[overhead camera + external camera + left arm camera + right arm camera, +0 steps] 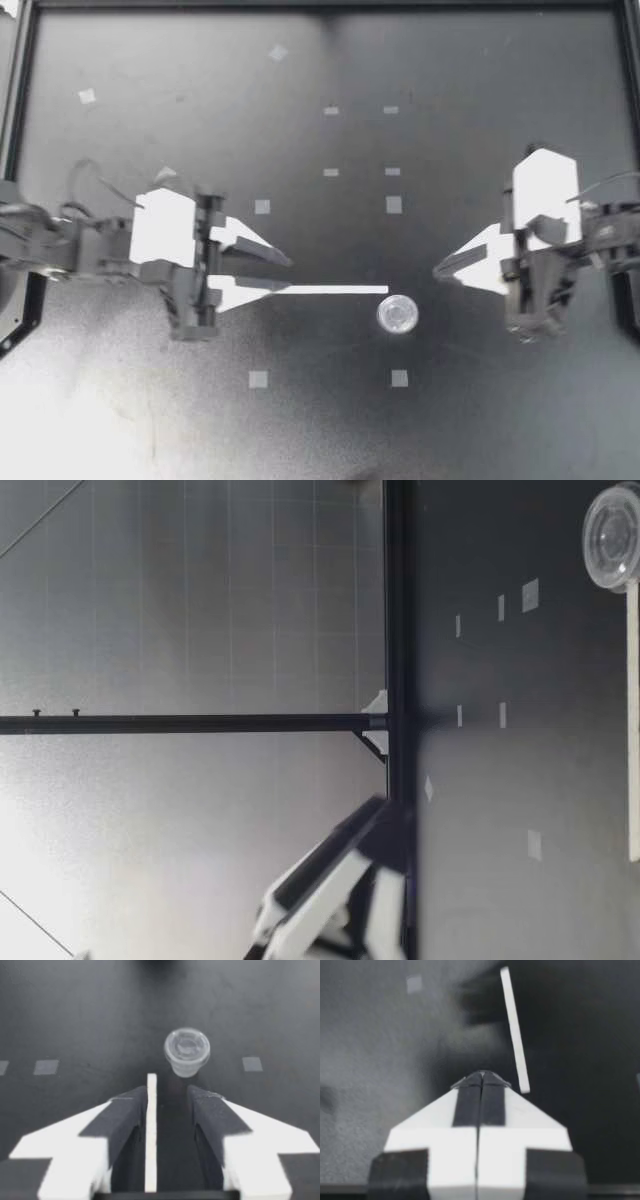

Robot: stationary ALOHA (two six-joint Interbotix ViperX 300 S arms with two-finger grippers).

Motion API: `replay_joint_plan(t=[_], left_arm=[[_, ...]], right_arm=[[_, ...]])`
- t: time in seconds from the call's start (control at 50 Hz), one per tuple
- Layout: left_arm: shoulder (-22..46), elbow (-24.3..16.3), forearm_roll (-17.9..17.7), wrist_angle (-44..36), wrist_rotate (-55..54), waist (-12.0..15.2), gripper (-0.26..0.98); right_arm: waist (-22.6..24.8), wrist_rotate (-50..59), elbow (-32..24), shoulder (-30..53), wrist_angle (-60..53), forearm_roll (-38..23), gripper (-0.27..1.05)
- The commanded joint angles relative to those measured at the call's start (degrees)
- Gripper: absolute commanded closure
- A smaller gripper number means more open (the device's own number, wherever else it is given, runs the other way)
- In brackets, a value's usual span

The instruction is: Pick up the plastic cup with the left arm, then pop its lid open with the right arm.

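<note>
My gripper will pop open the lid [398,314], and the lid will come off as a separate piece, because the round rim [188,1061] goes around the whole plastic cup.
My left gripper [289,276] stands open over the left half of the table. A thin white stick [335,290] lies on the table, well below its fingers, and reaches on toward the middle. In the left wrist view the stick [151,1125] shows between the fingers [125,1115] of the gripper [167,1091], and a small clear lidded cup [187,1051] stands just ahead. The cup [397,314] sits by the stick's far end. My right gripper [440,270] is shut and empty, a short way from the cup. In its wrist view the gripper [481,1075] points toward the stick [515,1030].
Small pale tape squares [394,205] dot the black tabletop [320,420]. A dark frame rail [20,100] borders the table. In the low view the cup [612,535] and stick [633,740] lie near that camera, and part of an arm [330,895] shows at the far edge.
</note>
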Motion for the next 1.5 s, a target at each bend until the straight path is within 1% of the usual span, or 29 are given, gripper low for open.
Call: replay_joint_plan(t=[0.0, 0.24, 0.36, 0.58, 0.74, 1.0, 1.34, 1.48], left_arm=[[1.7, -1.8, 0.1, -1.1, -0.2, -0.5, 0.29], [8.3, -5.7, 0.1, -1.1, 0.1, -0.5, 0.28], [10.7, -7.3, 0.1, -0.8, 0.1, -0.6, 0.28], [15.4, -10.4, 0.1, -0.3, 0.3, -2.0, 0.23], [18.5, -12.6, 0.1, 0.4, 0.4, -1.9, 0.20], [22.5, -16.1, 0.1, 0.4, 1.0, -1.9, 0.20], [25.6, -20.3, 0.1, 0.5, 3.2, -1.9, 0.20], [27.3, -22.6, 0.1, 2.7, 3.7, -1.9, 0.20]], right_arm=[[1.1, 0.4, -1.0, 2.7, -2.5, 0.1, 0.87], [3.2, 4.6, -1.2, 10.5, -6.8, 0.1, 0.87], [4.0, 6.0, -1.3, 12.2, -7.8, 0.1, 0.87], [4.1, 6.2, -1.3, 14.8, -10.9, 0.1, 0.87], [4.2, 6.2, -1.4, 16.0, -11.6, 0.1, 0.87], [4.2, 6.5, -1.1, 16.7, -12.2, 0.1, 0.87], [4.1, 7.6, 0.0, 17.7, -14.9, 0.0, 0.87], [4.2, 7.7, 0.1, 18.5, -15.0, 0.1, 0.87]])
